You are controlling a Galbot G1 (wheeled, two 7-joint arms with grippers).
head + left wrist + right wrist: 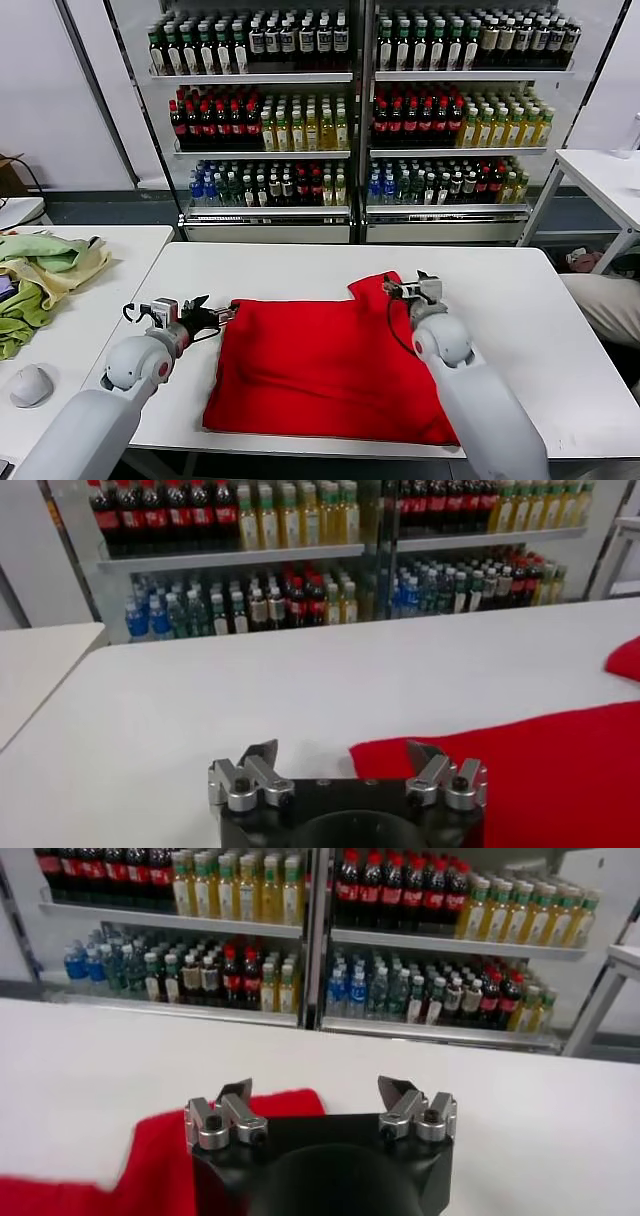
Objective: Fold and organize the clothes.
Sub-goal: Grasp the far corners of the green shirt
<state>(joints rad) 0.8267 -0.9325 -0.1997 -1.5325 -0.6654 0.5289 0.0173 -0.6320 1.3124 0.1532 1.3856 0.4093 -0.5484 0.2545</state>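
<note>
I need to move my right gripper over the sleeve (372, 285) and pinch it before I fold the shirt, because the sleeve is under only one side (288, 1104) of my right gripper's fingers.
The clothes, one bright red T-shirt (330, 365), lie flat on the white table (520, 320), plain side up, with a sleeve sticking out at the far right corner. My left gripper (222, 314) hovers open at the shirt's far left corner, just off the cloth. In the left wrist view that gripper (341, 752) has empty jaws, and the red shirt edge (540, 770) lies beyond one fingertip. My right gripper (403, 290) stands open over the sleeve at the far right. In the right wrist view it (316, 1090) holds nothing, with red cloth (150, 1148) below one side.
A heap of pale green and beige cloths (40, 275) and a small white object (30, 385) lie on the side table to my left. Glass-fronted shelves of bottles (350, 110) stand behind the table. Another white table (610, 180) is at the far right.
</note>
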